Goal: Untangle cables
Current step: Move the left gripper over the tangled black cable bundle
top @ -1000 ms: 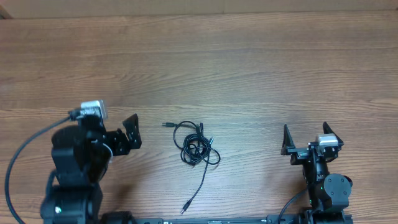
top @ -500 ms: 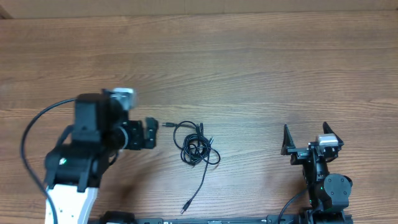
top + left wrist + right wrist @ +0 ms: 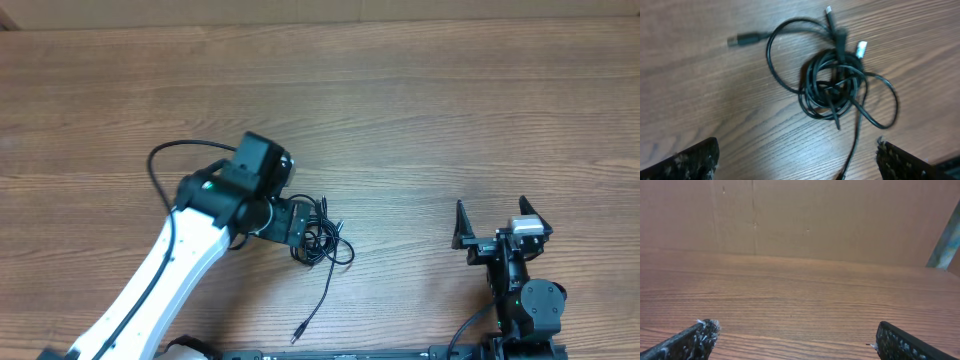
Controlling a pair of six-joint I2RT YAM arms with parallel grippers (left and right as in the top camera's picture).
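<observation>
I should now lower my left gripper until its fingers straddle the coil's bundled strands (image 3: pixel 811 95), then close it, because the tangled coil (image 3: pixel 319 243) still lies on the table beyond the tips of those open fingers.
The cables (image 3: pixel 322 240) are thin black cords tangled in a small coil on the wooden table, with one loose end trailing toward the front edge to a plug (image 3: pixel 298 336). In the left wrist view the coil (image 3: pixel 835 82) lies just ahead of the jaws, with plug ends sticking out at the top. My left gripper (image 3: pixel 292 222) hangs over the left part of the tangle, open and empty, its fingertips (image 3: pixel 797 162) wide apart. My right gripper (image 3: pixel 492 222) rests at the right front, open and empty (image 3: pixel 795 337), far from the cables.
The wooden table (image 3: pixel 420 110) stretches on all sides. A brown cardboard wall (image 3: pixel 805 220) stands behind its far edge. The left arm's own thick black cable (image 3: pixel 165 160) loops beside its wrist.
My left arm has swung right and forward, from the table's left side to directly over the cable tangle. The right arm and the cables have not moved.
</observation>
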